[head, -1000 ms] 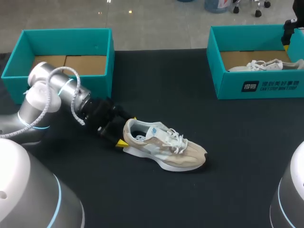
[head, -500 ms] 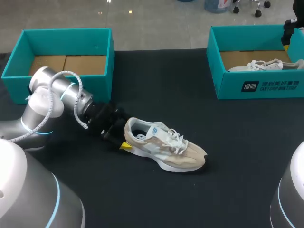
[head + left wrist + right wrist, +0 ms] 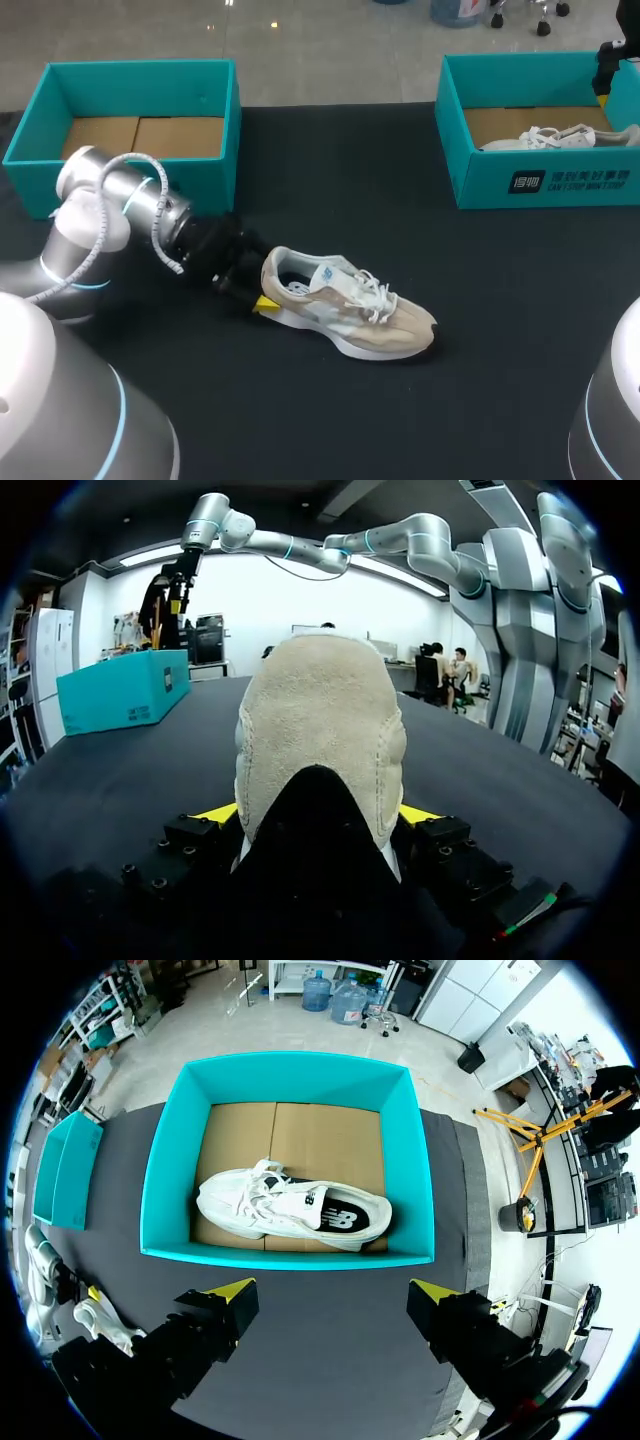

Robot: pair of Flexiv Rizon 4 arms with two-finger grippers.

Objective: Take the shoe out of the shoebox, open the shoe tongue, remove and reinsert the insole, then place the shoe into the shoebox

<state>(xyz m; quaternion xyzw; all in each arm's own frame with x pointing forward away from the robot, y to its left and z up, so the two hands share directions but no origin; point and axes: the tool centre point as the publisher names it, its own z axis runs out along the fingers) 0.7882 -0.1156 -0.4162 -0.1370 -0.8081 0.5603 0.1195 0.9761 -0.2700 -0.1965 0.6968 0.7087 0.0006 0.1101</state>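
The laces [image 3: 374, 297] are bunched near the shoe's toe, so I expect the shoe tongue [image 3: 327, 277] to fold up toward the toe and keep standing when I pull it open.
A beige and white sneaker [image 3: 345, 310] lies on its sole on the black table [image 3: 330, 190], toe pointing right. My left gripper [image 3: 258, 290] is closed on its heel. In the left wrist view the beige heel [image 3: 320, 730] fills the space between the yellow fingertips [image 3: 215, 813], which stand close along its two sides. An empty teal shoebox [image 3: 140, 75] stands at the back left. My right gripper [image 3: 332, 1290] hangs open and empty above the other teal shoebox [image 3: 290, 1065].
The right shoebox [image 3: 540, 180] at the back right holds a white sneaker [image 3: 560, 138], which also shows lying on its sole on the cardboard floor [image 3: 290, 1205]. Bare black table surrounds the beige sneaker in front and to the right.
My left arm has slid a little further in along the heel and its fingers have come slightly closer together. The sneaker and the right arm have not moved.
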